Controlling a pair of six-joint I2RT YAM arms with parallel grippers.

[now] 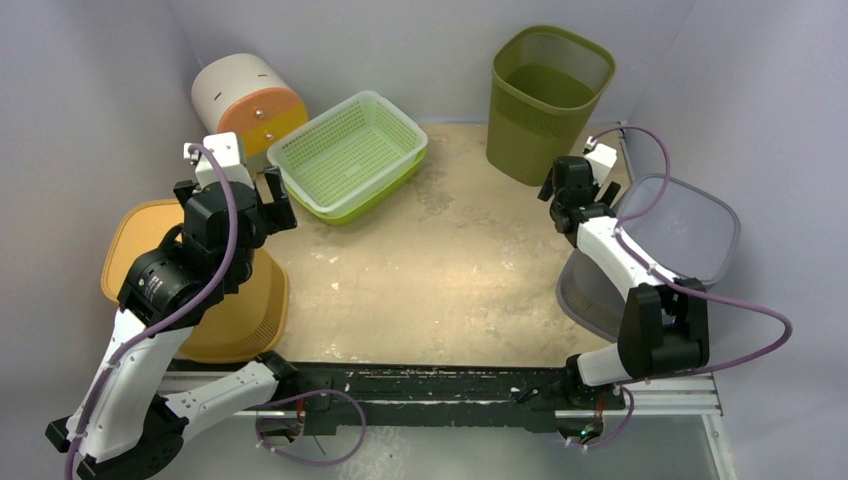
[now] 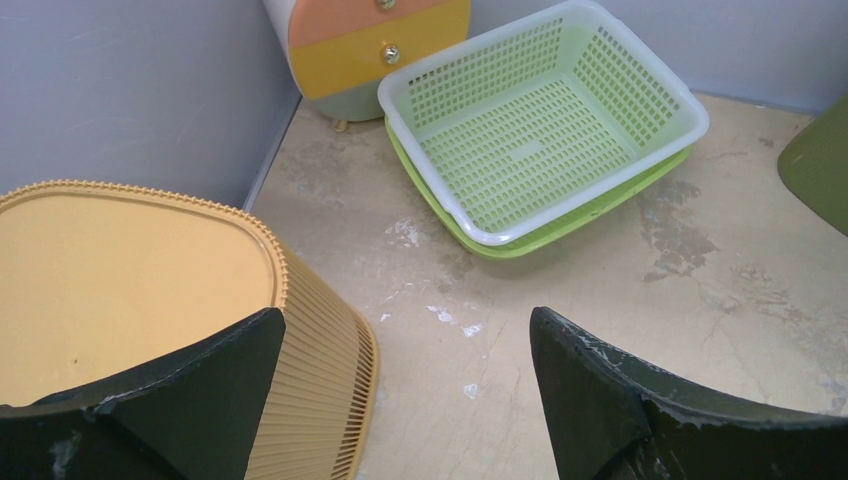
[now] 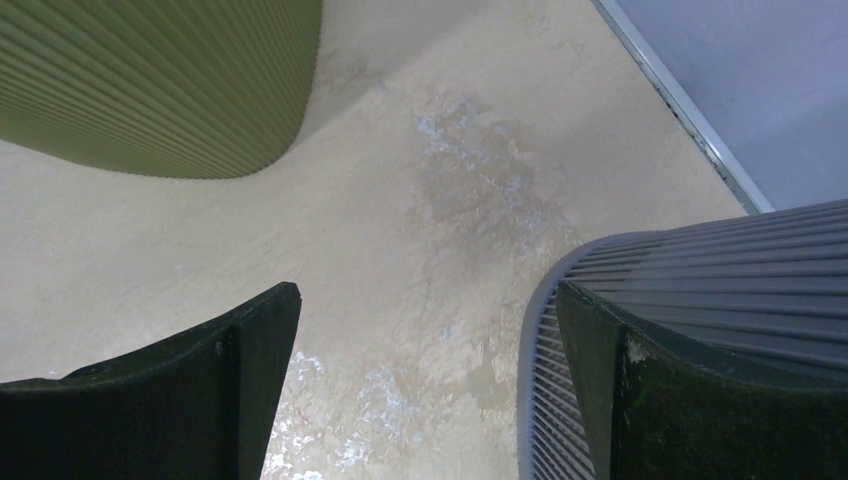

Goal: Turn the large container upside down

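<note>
My right gripper should keep going, since the large container [image 1: 535, 135] stands opening up, its near rim free, and approach that rim [image 1: 530, 97] until its open fingers straddle it.
The large container [image 1: 548, 100] is an olive-green ribbed bin. It stands upright with its mouth up at the back right of the table. Its wall fills the upper left of the right wrist view [image 3: 160, 80], and an edge of it shows in the left wrist view [image 2: 825, 160]. My right gripper [image 1: 572, 200] [image 3: 428, 292] hovers open over bare tabletop just in front of the bin, holding nothing. My left gripper [image 1: 275, 200] [image 2: 405, 318] is open and empty at the left, far from the bin.
An orange ribbed basket [image 1: 235, 310] [image 2: 120, 270] lies bottom-up under the left arm. A grey basket [image 1: 690, 225] [image 3: 720, 260] lies bottom-up by the right arm, next to the right finger. Stacked green mesh trays [image 1: 350, 150] [image 2: 540, 130] and a small drawer unit [image 1: 250, 100] stand at the back left.
</note>
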